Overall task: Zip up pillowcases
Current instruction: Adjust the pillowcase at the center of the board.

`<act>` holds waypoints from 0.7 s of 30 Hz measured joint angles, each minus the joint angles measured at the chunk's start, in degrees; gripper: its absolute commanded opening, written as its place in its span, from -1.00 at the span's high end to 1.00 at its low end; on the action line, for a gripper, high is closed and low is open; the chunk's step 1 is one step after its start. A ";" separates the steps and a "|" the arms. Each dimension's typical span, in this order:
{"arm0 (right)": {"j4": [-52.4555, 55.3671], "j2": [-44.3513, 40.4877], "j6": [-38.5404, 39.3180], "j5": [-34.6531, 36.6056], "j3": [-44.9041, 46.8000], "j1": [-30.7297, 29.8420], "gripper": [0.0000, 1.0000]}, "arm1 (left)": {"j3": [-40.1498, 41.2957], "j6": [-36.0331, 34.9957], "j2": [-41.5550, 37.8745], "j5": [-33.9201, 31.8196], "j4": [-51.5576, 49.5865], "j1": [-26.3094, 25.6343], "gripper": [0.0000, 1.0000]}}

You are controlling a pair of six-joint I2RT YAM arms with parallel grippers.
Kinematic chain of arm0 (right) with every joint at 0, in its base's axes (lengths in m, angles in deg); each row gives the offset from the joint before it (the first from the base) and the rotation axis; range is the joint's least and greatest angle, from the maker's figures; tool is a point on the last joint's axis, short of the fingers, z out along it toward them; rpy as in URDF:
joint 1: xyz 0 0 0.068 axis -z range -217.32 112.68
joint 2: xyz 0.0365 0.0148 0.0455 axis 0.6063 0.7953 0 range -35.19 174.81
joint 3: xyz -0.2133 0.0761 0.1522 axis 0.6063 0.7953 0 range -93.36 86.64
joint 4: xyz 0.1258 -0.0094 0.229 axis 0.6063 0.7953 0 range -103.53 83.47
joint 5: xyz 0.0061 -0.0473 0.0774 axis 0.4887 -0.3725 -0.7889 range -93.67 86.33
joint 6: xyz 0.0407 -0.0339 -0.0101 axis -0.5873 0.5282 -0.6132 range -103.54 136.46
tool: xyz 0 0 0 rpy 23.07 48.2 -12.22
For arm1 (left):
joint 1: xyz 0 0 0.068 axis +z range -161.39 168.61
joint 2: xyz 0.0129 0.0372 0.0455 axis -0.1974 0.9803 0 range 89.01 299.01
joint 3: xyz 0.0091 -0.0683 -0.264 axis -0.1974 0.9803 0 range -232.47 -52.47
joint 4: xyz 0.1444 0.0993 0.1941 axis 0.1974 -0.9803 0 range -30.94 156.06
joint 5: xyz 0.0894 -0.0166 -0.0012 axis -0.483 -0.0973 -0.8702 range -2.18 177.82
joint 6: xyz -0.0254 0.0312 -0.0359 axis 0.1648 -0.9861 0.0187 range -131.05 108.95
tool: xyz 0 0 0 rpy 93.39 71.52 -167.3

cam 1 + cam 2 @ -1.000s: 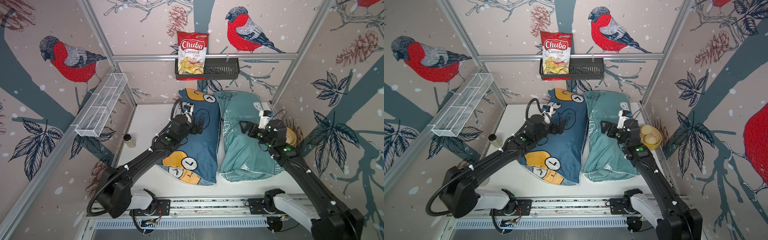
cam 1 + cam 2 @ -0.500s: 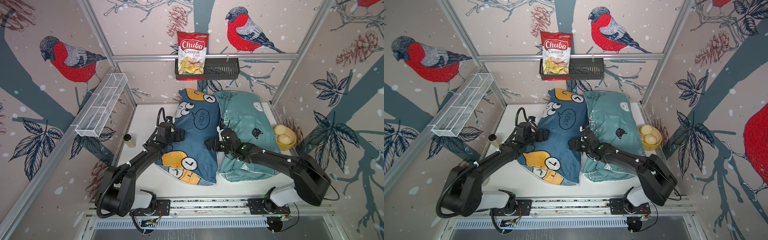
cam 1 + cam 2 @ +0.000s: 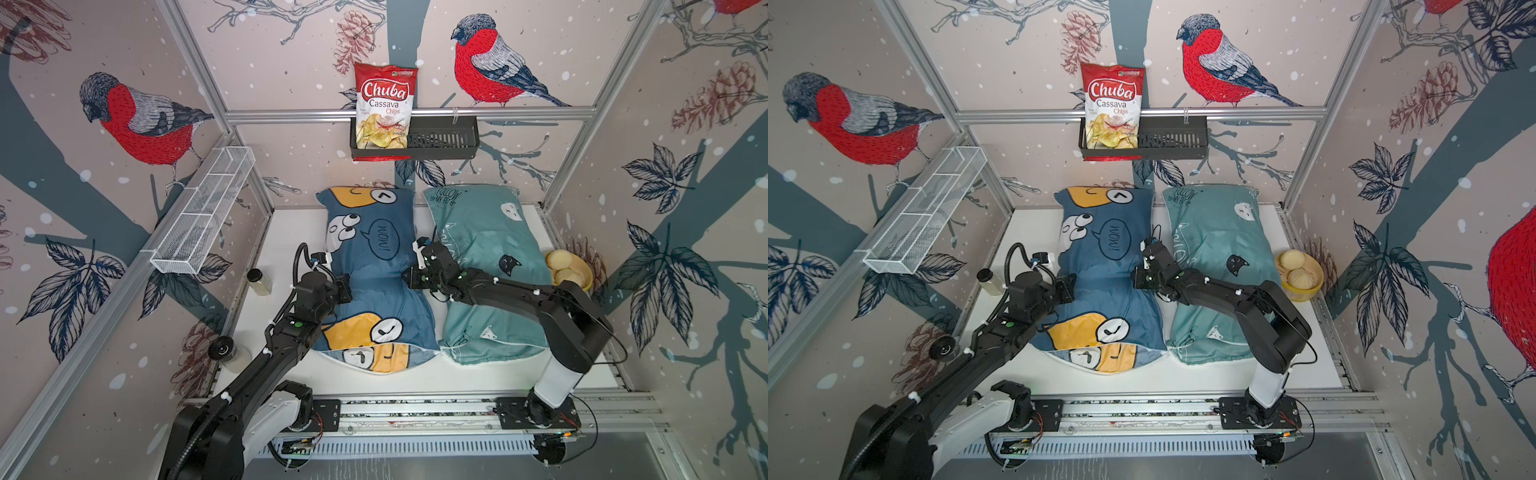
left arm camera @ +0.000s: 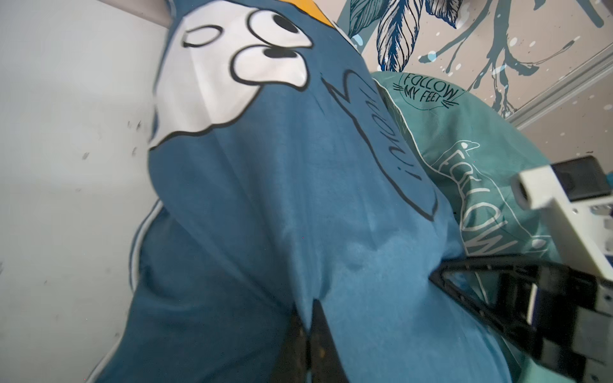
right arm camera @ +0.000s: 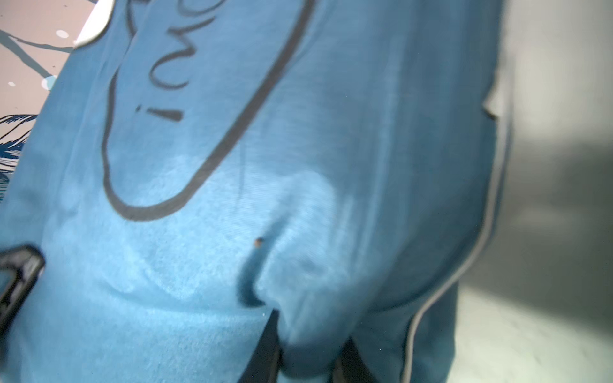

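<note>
The dark blue pillowcase is in my left gripper halfway along, far from its near corner, so my left gripper should move to that corner while my right gripper keeps the cloth steady.
The dark blue pillowcase lies lengthwise on the white table, with the teal pillowcase next to it on the right. My left gripper is at the blue one's left edge about halfway along. In the left wrist view it is shut on a thin fold of blue cloth. My right gripper reaches over the teal pillowcase to the blue one's right edge. In the right wrist view it is shut on a bunched fold of blue cloth. No zipper shows.
A yellow bowl of round buns sits at the table's right edge. A small jar and a black-lidded jar stand at the left. A chips bag sits in a black wall basket, and a white wire shelf hangs left.
Both arms came down from over the pillows' middles to the blue pillowcase's long edges, the right one swinging across from the teal one. Both grippers went from open to shut on blue cloth.
</note>
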 measured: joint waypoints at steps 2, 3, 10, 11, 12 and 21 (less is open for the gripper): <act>-0.98 2.10 0.37 -1.66 -2.21 1.38 0.70 | 1.51 0.61 -2.23 -1.46 -0.42 -0.04 1.00; -1.60 3.08 0.46 -2.21 -3.30 2.25 0.72 | 1.79 1.20 -2.36 -2.23 -0.39 -0.04 1.00; -4.59 8.41 0.15 -1.22 -9.03 10.47 0.71 | 1.42 2.89 7.98 -3.91 4.15 0.09 1.00; -4.66 9.31 0.17 -1.25 -10.32 11.28 0.65 | 1.38 3.43 9.35 -3.82 5.68 0.09 1.00; -4.39 10.34 0.20 -1.31 -11.91 12.07 0.51 | 1.29 4.37 11.13 -3.72 7.52 0.09 1.00; 3.96 -1.07 7.69 -0.76 -12.00 5.86 -0.49 | -7.96 7.65 28.20 2.91 16.63 0.09 0.64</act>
